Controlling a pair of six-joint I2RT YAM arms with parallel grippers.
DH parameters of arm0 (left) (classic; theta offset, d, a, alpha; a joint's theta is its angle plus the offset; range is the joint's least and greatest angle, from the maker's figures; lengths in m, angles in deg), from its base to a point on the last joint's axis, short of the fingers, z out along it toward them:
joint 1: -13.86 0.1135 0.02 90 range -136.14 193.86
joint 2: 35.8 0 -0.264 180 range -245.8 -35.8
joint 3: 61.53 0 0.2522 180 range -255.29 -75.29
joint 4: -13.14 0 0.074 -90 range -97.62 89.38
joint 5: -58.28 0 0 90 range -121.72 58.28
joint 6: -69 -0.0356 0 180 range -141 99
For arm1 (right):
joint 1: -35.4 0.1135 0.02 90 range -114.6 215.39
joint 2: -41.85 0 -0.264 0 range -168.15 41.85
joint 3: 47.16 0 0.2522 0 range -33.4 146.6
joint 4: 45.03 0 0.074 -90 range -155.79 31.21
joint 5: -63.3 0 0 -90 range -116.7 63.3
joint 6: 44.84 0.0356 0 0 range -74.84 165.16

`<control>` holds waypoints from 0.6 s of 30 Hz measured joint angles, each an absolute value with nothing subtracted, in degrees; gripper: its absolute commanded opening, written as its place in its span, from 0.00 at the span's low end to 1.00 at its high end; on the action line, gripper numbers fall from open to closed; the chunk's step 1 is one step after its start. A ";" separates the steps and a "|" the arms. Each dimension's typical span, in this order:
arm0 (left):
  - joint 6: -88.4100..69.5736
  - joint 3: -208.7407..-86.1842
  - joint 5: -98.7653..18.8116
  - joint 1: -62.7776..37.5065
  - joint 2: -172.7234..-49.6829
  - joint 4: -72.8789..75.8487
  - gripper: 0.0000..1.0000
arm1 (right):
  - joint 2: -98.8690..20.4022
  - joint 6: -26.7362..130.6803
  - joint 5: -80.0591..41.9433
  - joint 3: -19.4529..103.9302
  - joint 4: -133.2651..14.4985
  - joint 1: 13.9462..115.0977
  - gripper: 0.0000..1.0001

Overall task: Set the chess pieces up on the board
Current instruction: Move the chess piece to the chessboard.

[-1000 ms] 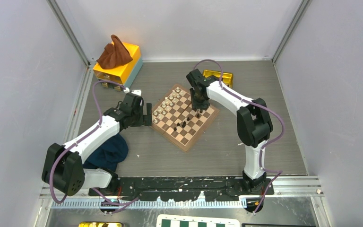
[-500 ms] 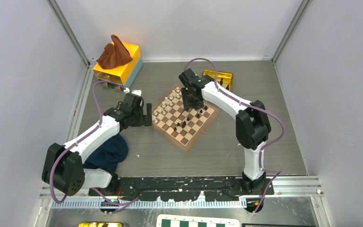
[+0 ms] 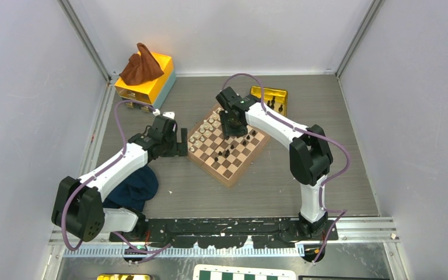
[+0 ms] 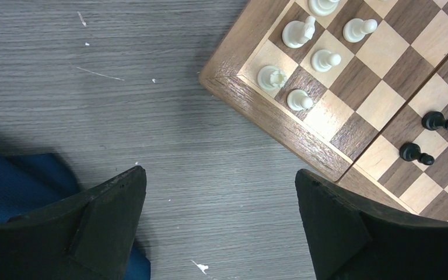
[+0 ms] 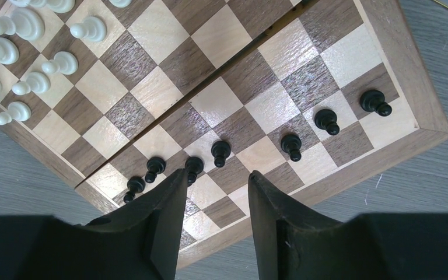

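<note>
I should use my right gripper to put a black pawn (image 5: 220, 152) back onto the empty square in line (image 5: 259, 156), because that pawn stands in front of its row, closer to the board's seam.
The wooden board (image 3: 249, 165) lies turned like a diamond at mid-table. In the right wrist view (image 5: 350, 170) several black pawns (image 5: 291, 146) stand in a row along its near side, and cream pieces (image 5: 58, 61) stand on the far side. My right gripper (image 5: 217, 175) hovers over the board's black side, open and empty, its left finger next to a black pawn (image 5: 193, 168). It also shows in the top view (image 3: 233, 128). My left gripper (image 4: 220, 175) is open wide and empty over bare table beside the board's left corner (image 4: 268, 116).
A gold tray (image 3: 262, 92) with more black pieces lies behind the board. A yellow box (image 3: 157, 81) topped by a brown cloth stands at the far left. A blue cloth (image 3: 135, 186) lies beside the left arm. A green-and-white board (image 3: 245, 273) sits beyond the near edge.
My right gripper has moved left across the board, away from the gold tray. The left arm has not moved.
</note>
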State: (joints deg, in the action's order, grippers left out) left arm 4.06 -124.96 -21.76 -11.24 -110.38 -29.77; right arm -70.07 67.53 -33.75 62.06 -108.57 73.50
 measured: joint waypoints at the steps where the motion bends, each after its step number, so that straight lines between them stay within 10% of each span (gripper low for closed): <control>1: 4.06 -124.96 -21.80 -11.24 -110.38 -29.74 0.99 | -70.07 67.55 -33.64 62.04 -108.57 73.55 0.48; 18: 4.06 -124.96 -21.91 -11.24 -110.67 -29.61 0.99 | -72.85 67.81 -32.52 59.25 -106.67 73.55 0.47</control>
